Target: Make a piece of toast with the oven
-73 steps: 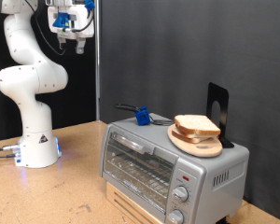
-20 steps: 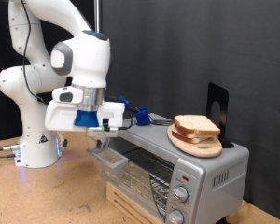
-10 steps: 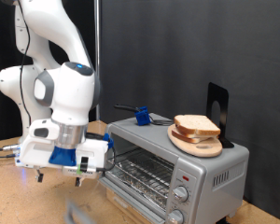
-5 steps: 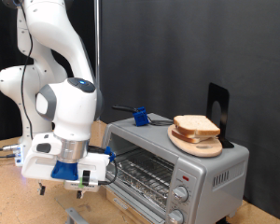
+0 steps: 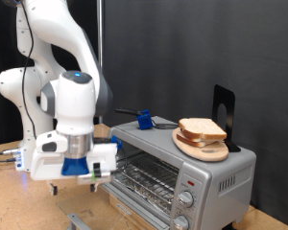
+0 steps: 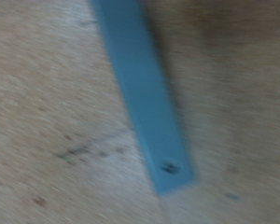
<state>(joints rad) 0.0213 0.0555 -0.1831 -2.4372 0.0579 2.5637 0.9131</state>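
The black handle is sticking out of the blue object (image 5: 144,120), so I expect the blue object to rise along with the metal spatula when I lift it.
The silver-grey oven (image 5: 217,173) stands at the exterior view's right with its glass door swung down and open; the wire rack (image 5: 149,178) shows inside. The door's grey handle bar (image 5: 81,222) lies low at the bottom edge and shows blurred in the wrist view (image 6: 145,93) over the wooden table. Two slices of toast (image 5: 204,127) lie on a round wooden plate (image 5: 198,147) on top of the oven. My gripper (image 5: 75,185) hangs just above the table, to the left of the oven mouth, fingers apart and empty.
A blue object (image 5: 143,119) and a black stand (image 5: 224,109) sit on the oven top. Round knobs (image 5: 187,199) are on the oven's front right. The oven rests on a wooden box (image 5: 134,215). The robot base (image 5: 38,153) stands at the left before a black backdrop.
The arm came down from the top, and the oven door went from shut to open. In the last half second the hand rose a little and shifted right.
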